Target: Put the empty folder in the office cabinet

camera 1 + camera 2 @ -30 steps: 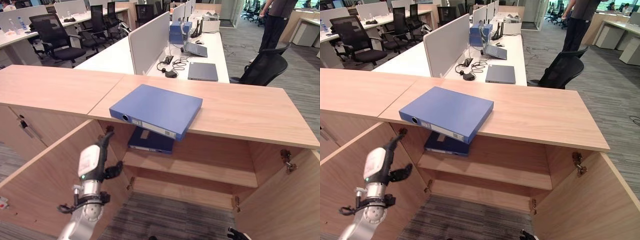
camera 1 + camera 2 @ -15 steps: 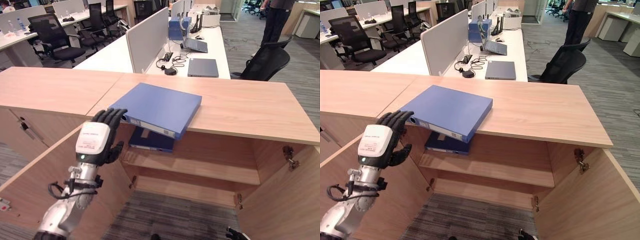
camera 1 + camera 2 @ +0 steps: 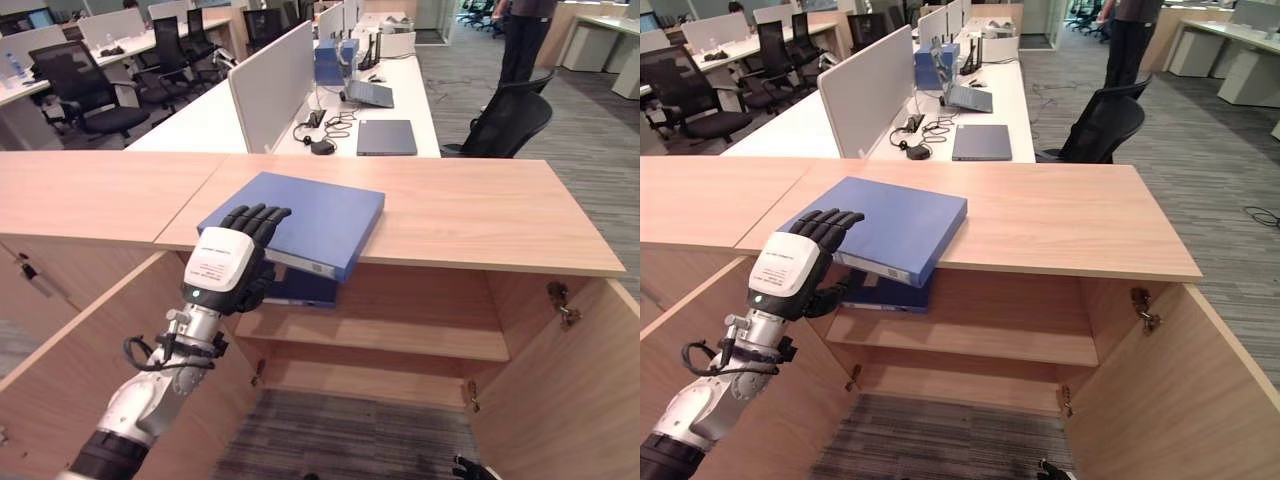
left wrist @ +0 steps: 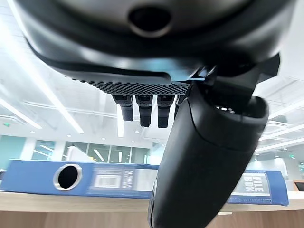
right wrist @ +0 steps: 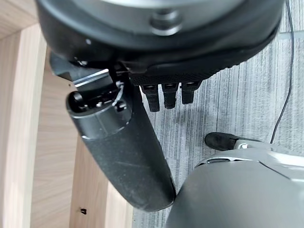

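The blue folder (image 3: 318, 214) will tip up as one closed block when I lift it, because its flat cover lies flush along the straight spine (image 3: 308, 264).
A blue folder (image 3: 310, 215) lies flat on the wooden cabinet top (image 3: 480, 215), its spine overhanging the front edge above the open cabinet. My left hand (image 3: 225, 265) is raised in front of the folder's near left corner. It is open, with straight fingers reaching over the top of that corner. In the left wrist view the folder's spine (image 4: 38, 178), with its round finger hole, lies just past the thumb (image 4: 204, 161). My right hand (image 5: 118, 147) hangs low over the carpet, open and holding nothing.
A second blue folder (image 3: 300, 288) lies on the cabinet's inner shelf (image 3: 400, 335) under the overhang. Both cabinet doors (image 3: 80, 350) (image 3: 560, 400) stand swung open toward me. Behind are desks with a laptop (image 3: 386, 137), a black chair (image 3: 505, 120) and a standing person (image 3: 520, 40).
My left hand has risen from low beside the left door to the folder's near corner. The camera view has shifted a little; the folder has not moved.
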### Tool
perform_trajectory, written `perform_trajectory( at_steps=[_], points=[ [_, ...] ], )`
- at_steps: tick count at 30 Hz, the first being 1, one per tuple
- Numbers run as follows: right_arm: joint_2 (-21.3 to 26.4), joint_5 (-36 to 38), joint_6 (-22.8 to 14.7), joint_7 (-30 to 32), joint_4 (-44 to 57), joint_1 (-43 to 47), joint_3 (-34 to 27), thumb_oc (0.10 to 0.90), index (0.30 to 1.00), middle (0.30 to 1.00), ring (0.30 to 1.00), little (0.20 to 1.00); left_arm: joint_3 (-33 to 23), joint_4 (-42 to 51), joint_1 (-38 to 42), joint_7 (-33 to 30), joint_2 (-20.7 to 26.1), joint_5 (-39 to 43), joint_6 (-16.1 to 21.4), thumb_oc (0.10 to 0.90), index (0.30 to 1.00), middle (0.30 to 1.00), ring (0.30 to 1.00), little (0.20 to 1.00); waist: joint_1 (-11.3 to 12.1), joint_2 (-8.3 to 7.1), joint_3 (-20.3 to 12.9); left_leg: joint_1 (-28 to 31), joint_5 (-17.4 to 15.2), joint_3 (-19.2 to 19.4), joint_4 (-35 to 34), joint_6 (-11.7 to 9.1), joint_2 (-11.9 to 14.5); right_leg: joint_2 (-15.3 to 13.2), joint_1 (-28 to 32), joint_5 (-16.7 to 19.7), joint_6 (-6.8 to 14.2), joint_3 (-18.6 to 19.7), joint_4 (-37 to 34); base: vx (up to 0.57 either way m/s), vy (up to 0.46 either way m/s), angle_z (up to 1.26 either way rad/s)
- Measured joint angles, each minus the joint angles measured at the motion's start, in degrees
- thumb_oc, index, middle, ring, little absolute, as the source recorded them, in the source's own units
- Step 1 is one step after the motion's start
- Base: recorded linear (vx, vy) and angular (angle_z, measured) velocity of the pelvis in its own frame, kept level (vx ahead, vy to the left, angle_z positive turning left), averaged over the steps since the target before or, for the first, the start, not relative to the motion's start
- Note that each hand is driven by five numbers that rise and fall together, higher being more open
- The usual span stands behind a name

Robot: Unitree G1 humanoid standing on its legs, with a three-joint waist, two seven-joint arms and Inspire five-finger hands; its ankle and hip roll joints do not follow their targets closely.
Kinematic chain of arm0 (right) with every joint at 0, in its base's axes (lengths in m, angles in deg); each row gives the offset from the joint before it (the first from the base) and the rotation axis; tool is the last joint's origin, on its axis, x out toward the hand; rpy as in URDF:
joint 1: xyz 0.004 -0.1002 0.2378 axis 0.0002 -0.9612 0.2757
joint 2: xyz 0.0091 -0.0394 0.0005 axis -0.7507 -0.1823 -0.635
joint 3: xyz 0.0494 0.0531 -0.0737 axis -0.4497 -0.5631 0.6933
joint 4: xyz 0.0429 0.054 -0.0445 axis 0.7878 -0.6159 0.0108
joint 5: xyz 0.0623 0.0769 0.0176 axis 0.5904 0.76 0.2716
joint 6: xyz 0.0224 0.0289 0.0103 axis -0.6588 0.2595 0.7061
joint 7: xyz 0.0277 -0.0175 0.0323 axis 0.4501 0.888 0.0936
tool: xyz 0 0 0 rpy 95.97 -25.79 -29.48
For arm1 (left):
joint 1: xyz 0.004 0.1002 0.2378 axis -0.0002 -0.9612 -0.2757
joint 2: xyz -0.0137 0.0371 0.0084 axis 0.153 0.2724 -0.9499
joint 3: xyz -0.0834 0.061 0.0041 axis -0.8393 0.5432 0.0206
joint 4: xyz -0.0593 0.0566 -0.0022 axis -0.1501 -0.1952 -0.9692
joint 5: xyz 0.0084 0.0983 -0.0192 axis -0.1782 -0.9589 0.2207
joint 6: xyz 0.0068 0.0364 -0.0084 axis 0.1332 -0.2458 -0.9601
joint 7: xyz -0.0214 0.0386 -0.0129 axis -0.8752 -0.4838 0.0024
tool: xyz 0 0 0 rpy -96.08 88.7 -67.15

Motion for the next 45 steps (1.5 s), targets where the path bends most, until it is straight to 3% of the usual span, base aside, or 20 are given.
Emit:
perform_trajectory(
  at_steps=[8,26,27,28,30,45],
  points=[
    [0.99,0.02,0.03,0.12,-0.01,-0.19,-0.07,0.800,0.900,0.900,0.900,0.900,5.19,-5.97,2.21,1.31,-0.15,-0.04,-0.96,0.800,0.900,0.900,0.900,0.900,-1.44,-0.03,-0.03,0.05,0.05,0.38,-0.01,0.10,0.05,0.00,-0.32,0.18,-0.08,0.40,-0.01,-0.01,0.008,-0.03],
    [1.04,2.30,0.22,0.25,-0.94,-0.57,-1.32,0.800,0.900,0.900,0.900,0.900,7.65,-10.74,6.06,2.36,-0.04,-1.69,-2.17,0.800,0.900,0.900,0.900,0.900,-3.01,-0.29,-0.76,0.81,-0.13,1.89,-0.02,0.09,0.12,-0.12,-0.35,0.62,0.03,1.87,0.00,0.01,0.007,-0.03],
    [1.03,2.30,0.22,0.26,-1.07,-0.59,-1.32,0.800,0.900,0.900,0.900,0.900,7.65,-10.74,6.08,2.36,-0.03,-1.69,-2.19,0.624,0.636,0.636,0.636,0.636,-3.02,-0.33,-0.81,0.81,-0.13,1.90,-0.02,0.09,0.13,-0.11,-0.36,0.63,0.00,1.87,0.00,0.00,0.000,0.00],
    [1.03,2.30,0.22,0.26,-1.24,-0.59,-1.32,0.800,0.900,0.900,0.900,0.900,7.67,-10.75,6.07,2.38,-0.04,-1.69,-2.18,0.502,0.453,0.453,0.453,0.453,-3.01,-0.37,-0.83,0.81,-0.13,1.90,-0.02,0.09,0.13,-0.11,-0.37,0.64,-0.01,1.87,0.00,0.00,0.000,0.00],
    [1.02,2.30,0.23,0.28,-1.97,-0.53,-1.32,0.800,0.900,0.900,0.900,0.900,7.68,-10.77,6.08,2.41,-0.04,-1.69,-2.17,0.400,0.300,0.300,0.300,0.300,-3.02,-0.47,-0.95,0.81,-0.13,1.92,-0.02,0.09,0.13,-0.11,-0.41,0.65,0.00,1.90,0.00,0.00,0.000,0.00],
    [0.97,2.33,0.32,0.81,-2.21,-1.94,-1.39,0.800,0.900,0.900,0.900,0.900,7.13,-8.85,9.07,-0.25,-0.16,-0.88,-2.21,0.400,0.300,0.300,0.300,0.300,-2.90,-0.58,-2.15,0.82,-0.15,2.07,-0.02,0.10,0.16,-0.11,-0.44,0.73,-0.03,2.13,0.00,0.00,0.000,0.00]
  ],
)
